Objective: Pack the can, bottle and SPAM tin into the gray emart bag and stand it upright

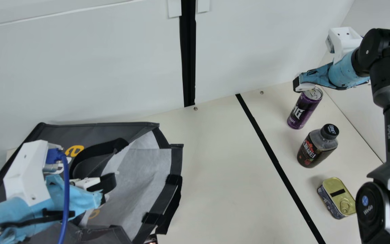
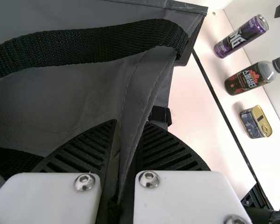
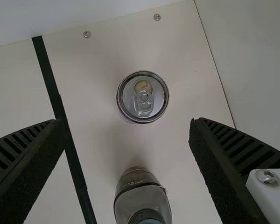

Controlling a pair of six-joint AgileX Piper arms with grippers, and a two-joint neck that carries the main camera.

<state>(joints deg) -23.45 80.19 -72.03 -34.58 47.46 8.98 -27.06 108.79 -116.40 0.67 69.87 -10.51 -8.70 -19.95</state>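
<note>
The gray bag's opening [image 1: 147, 181] faces sideways, so the purple can [image 1: 304, 108] will end up lying on its side when I carry it in.
In the main view my left gripper [image 1: 108, 185] is at the mouth of the gray bag [image 1: 90, 130], which lies with its opening toward the table's middle. The left wrist view has my left gripper [image 2: 130, 128] shut on a fold of the bag [image 2: 84, 98], beside a black strap. My right gripper [image 1: 298, 84] hangs over the upright purple can [image 1: 304, 110]. Seen from its wrist, the right gripper [image 3: 127, 122] is open, with the can's lid [image 3: 143, 97] below, untouched. The upright bottle [image 1: 318, 147] and the SPAM tin [image 1: 337, 198] stand nearer the table's front.
A black tape line [image 1: 276, 162] crosses the cream table [image 1: 215, 169] between the bag and the three items. White walls [image 1: 96, 67] rise behind the bag and beside the can. The right arm's lower links are close to the tin in the main view.
</note>
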